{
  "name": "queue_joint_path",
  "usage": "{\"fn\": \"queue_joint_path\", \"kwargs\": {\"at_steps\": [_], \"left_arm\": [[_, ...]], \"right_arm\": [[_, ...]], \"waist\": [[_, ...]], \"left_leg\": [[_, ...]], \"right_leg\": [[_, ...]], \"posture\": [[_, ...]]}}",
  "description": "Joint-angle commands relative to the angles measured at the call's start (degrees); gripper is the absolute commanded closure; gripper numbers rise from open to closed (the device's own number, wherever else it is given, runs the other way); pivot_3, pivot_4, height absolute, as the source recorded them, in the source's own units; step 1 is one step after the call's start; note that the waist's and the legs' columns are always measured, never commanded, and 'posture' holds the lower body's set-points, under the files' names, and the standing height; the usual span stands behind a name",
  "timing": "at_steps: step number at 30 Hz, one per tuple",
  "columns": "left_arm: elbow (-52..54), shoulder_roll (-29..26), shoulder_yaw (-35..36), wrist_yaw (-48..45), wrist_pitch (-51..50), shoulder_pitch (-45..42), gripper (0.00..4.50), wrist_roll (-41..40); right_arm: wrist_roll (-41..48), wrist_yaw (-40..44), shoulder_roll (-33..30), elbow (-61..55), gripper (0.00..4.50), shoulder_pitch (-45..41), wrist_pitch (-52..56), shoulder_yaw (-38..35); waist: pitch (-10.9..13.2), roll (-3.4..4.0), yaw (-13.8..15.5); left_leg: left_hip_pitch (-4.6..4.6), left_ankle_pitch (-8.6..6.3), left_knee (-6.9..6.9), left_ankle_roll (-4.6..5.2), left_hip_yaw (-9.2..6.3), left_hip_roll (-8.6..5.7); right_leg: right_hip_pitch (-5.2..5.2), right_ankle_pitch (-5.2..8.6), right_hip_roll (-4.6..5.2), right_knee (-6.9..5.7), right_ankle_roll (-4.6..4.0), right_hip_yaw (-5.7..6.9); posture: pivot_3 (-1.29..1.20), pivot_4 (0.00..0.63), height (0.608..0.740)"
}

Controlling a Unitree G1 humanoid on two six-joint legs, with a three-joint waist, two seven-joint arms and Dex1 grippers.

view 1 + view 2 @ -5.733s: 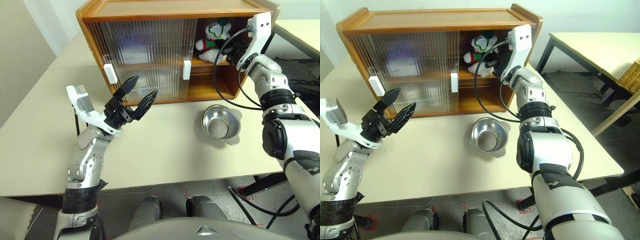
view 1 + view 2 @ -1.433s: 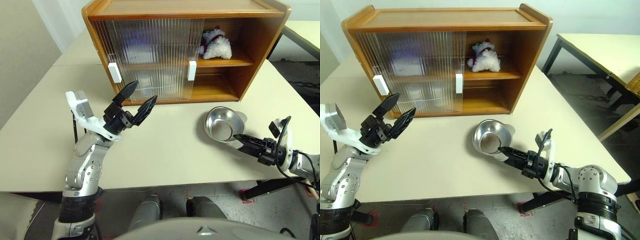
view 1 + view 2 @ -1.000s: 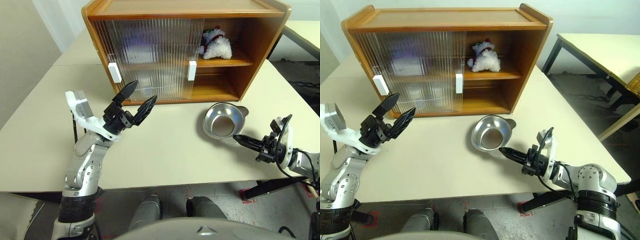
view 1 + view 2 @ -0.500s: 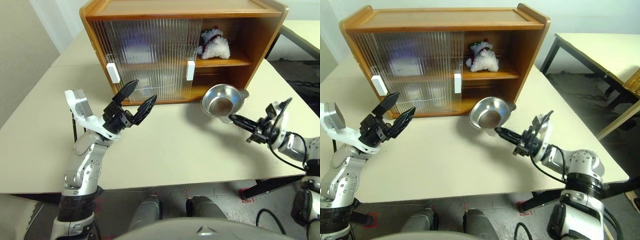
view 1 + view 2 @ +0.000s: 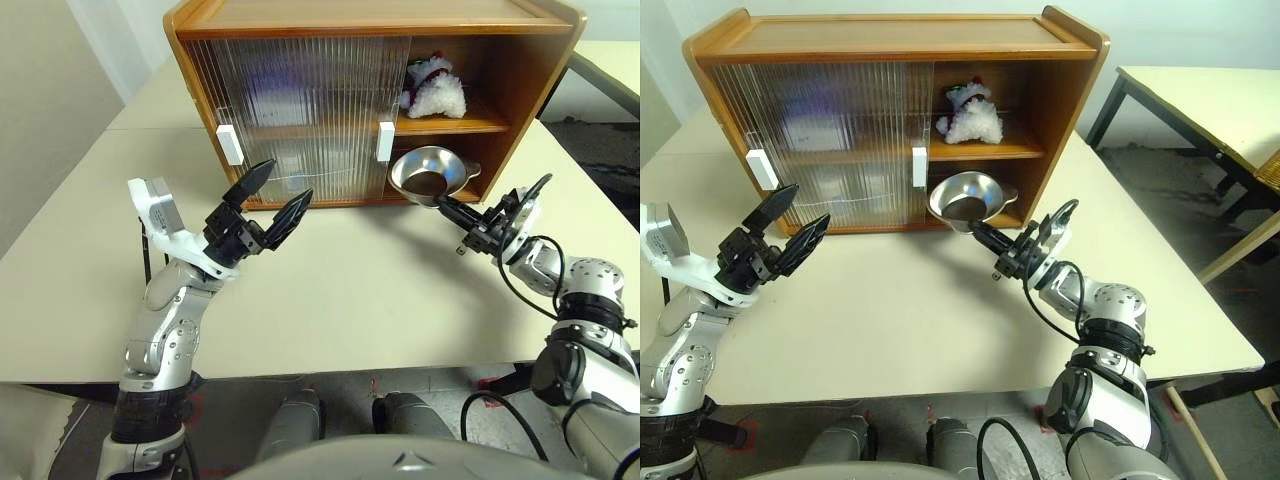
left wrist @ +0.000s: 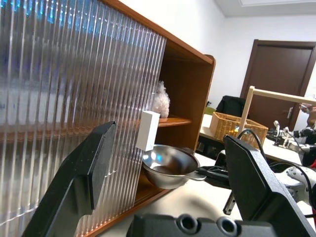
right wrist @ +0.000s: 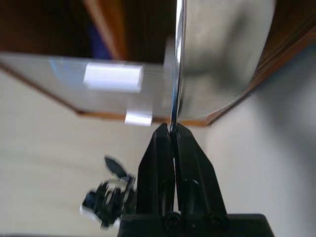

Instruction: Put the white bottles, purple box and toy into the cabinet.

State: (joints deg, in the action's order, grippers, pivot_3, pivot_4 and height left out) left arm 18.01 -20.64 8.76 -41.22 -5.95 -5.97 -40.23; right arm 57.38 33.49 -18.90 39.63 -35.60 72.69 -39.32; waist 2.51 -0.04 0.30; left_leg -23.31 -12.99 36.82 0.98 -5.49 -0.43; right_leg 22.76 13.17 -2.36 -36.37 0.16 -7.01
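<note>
I keep moving the bowl in with my right gripper until it sits inside, as the steel bowl [image 5: 430, 172] faces the lower shelf's open side [image 5: 478, 149], clear of the ribbed door.
The cabinet [image 5: 370, 15] stands at the back of the table, its ribbed doors slid left and its right side uncovered. On the upper shelf there lies the toy [image 5: 432, 90]. My right gripper [image 5: 445, 205] is shut on the rim of a steel bowl [image 5: 425, 172], held in the air just before the lower shelf's opening. The right wrist view has the fingers [image 7: 160, 148] pinching that rim edge-on. My left gripper [image 5: 287, 181] hovers open above the table, in front of the closed doors. The white bottles and purple box are hidden; a purplish blur shows through the upper door.
Two white handles [image 5: 230, 145] [image 5: 386, 141] stick out from the sliding doors. The beige table [image 5: 330, 290] stretches in front of the cabinet. A second table [image 5: 1200, 95] with a wicker basket [image 5: 1268, 150] stands off to the right.
My right gripper has lifted the steel bowl off the table and carried it forward and left, up to the cabinet's lower opening. The left arm has stayed still.
</note>
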Motion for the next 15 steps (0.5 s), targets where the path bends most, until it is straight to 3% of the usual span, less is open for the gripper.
{"fn": "queue_joint_path", "kwargs": {"at_steps": [1,15], "left_arm": [[1.7,-0.7,0.6,0.3,-0.9,0.2,0.00,0.1],[1.7,-1.4,0.9,0.6,-1.5,-0.5,0.00,-0.1]], "right_arm": [[-0.8,-1.2,1.1,2.4,4.45,-1.6,-4.8,-0.5],[-4.4,-1.2,5.3,13.1,4.45,-6.9,-25.2,0.0]], "waist": [[0.0,0.00,0.0],[0.0,0.01,0.0]], "left_leg": [[0.00,0.00,0.00,0.00,0.00,0.00],[0.00,0.00,0.00,0.00,0.00,0.05]], "right_leg": [[0.00,0.00,0.00,0.00,0.00,0.01],[0.06,-0.08,0.00,-0.04,-0.13,0.03]], "posture": [[0.04,0.060,0.740],[0.04,0.059,0.740]]}}
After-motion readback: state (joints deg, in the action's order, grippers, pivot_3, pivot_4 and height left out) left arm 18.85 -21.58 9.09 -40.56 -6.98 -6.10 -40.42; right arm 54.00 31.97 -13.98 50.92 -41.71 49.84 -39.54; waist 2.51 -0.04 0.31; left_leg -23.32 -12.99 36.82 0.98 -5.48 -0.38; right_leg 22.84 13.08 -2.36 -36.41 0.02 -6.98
